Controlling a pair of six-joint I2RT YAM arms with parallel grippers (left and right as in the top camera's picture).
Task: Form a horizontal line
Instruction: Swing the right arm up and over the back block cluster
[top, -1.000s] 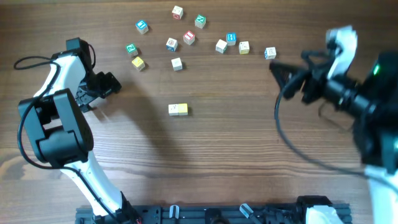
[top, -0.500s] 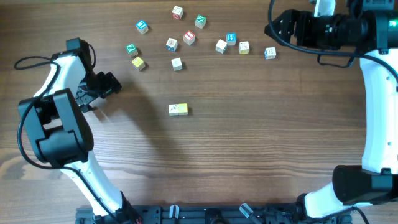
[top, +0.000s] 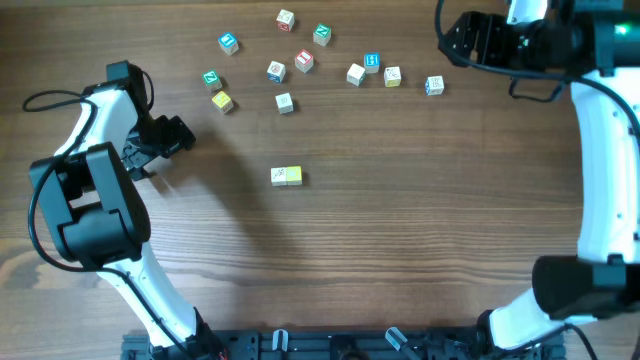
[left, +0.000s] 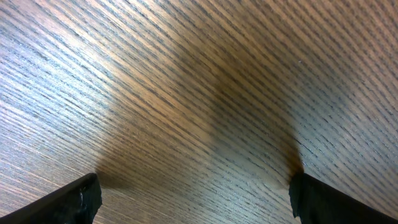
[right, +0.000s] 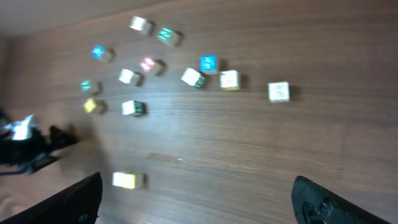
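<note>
The robot's open right gripper has a clear way (top: 412, 58) to the white cube (top: 356, 75) next to the blue cube, so it should keep moving closer until its fingers are on both sides of the white cube.
Several small letter cubes lie scattered at the far side of the wooden table, among them a yellow cube (top: 221, 101), a white cube (top: 284, 102), a blue cube (top: 371, 63) and a cube at the right end (top: 433, 86). A white and a yellow cube sit joined side by side (top: 286, 176) nearer the middle; they also show in the right wrist view (right: 127, 180). My left gripper (top: 180, 135) is open and empty over bare wood at the left (left: 193, 199). My right gripper (top: 450, 35) is open and empty, raised high at the far right (right: 196, 199).
A black cable (top: 45, 98) trails by the left arm. A black rail (top: 350, 345) runs along the table's near edge. The cube spread also shows blurred in the right wrist view (right: 186, 59).
My right arm swung from lower right up toward the far right corner, then shifted slightly. The left arm and all the cubes have not moved.
</note>
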